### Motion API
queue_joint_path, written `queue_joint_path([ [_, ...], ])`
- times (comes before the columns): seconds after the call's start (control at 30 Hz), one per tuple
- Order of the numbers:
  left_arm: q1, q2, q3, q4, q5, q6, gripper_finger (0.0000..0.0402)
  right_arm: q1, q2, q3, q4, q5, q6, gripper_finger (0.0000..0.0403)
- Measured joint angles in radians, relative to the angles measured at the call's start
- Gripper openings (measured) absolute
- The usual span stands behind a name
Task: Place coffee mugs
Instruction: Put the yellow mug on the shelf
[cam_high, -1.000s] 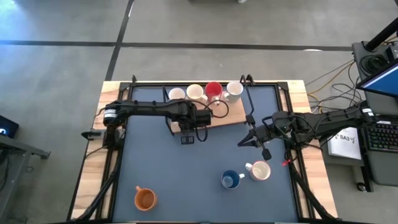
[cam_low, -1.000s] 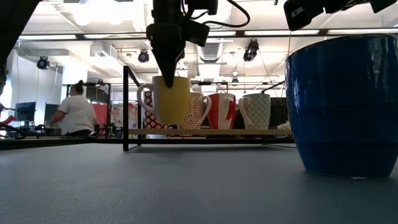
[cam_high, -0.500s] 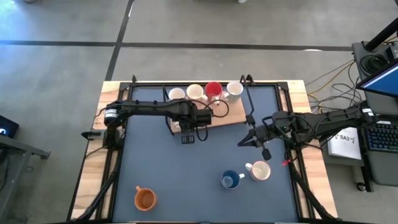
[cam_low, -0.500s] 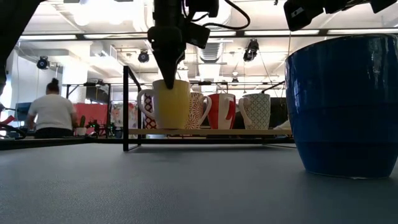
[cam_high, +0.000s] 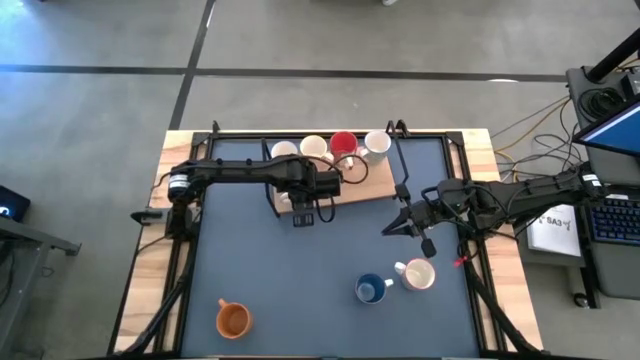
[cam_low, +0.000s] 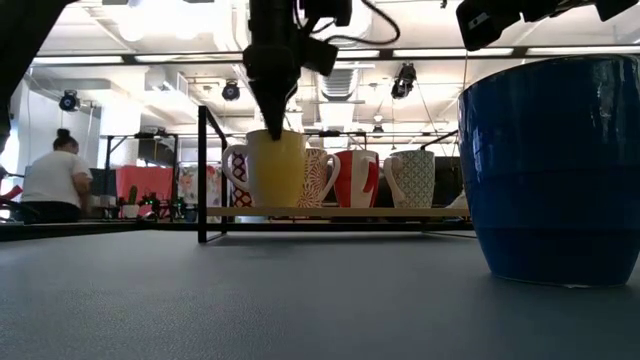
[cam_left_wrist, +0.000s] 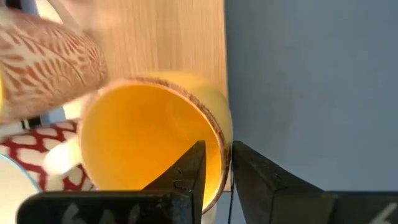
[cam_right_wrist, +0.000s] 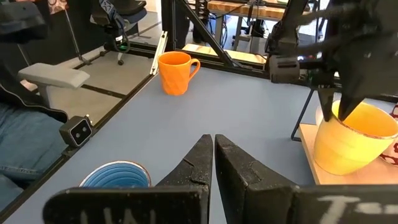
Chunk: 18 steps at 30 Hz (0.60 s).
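Note:
I should move the yellow mug back toward the black post (cam_low: 203, 170) with my left gripper before I leave it, because the yellow mug stands partly in front of the patterned mug (cam_low: 312, 180).
My left gripper (cam_high: 305, 188) is opening at a yellow mug (cam_low: 272, 168) at the near left corner of a wooden board (cam_high: 372, 185); the high view hides the mug under the gripper. Behind it, two white mugs (cam_high: 285, 152) (cam_high: 314, 148), a red mug (cam_high: 343, 144) and another white mug (cam_high: 377, 144) stand in a row on the board. A blue mug (cam_high: 371, 289), a cream mug (cam_high: 417, 273) and an orange mug (cam_high: 233, 319) stand on the dark mat. My right gripper (cam_high: 388, 230) is shut and hovers over the mat's right side, touching nothing. My left gripper is around the yellow mug's rim (cam_left_wrist: 219, 146), on the side facing the mat. One finger (cam_left_wrist: 186, 171) is inside the mug and one (cam_left_wrist: 255, 174) outside, coming from above and pointing down. The mug rests on the board, its base (cam_right_wrist: 336, 165) at the board's near edge.
A thin black frame surrounds the mat, with an upright post (cam_low: 203, 175) just left of the yellow mug. Patterned mugs (cam_low: 322, 178) stand close behind the yellow one. The mat's middle (cam_high: 300, 270) is bare. A person (cam_low: 45, 185) walks in the room beyond the table.
My left gripper has gone down a little and slightly toward the far edge, and is opening at the yellow mug. The mug has sunk with it until its base is level with the board. My right arm has kept still.

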Motion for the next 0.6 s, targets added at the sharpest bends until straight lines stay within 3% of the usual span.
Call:
queue_joint_path([
  [0.17,-0.012,-0.001,0.087,0.030,0.003,0.006,0.0061,0.000,0.000,0.000,0.000,0.000,0.000,0.0009],
  [0.3,-0.019,-0.002,0.112,0.195,0.002,0.052,0.0057,0.000,0.000,0.000,0.000,0.000,-0.001,0.0009],
  [0.5,-0.022,-0.001,0.029,0.412,-0.009,0.048,0.0021,0.000,0.001,0.000,0.000,0.000,0.001,0.0009],
  [0.6,-0.021,-0.001,-0.022,0.431,-0.099,0.023,0.0004,0.000,0.001,0.000,0.000,0.000,0.013,0.0009],
])
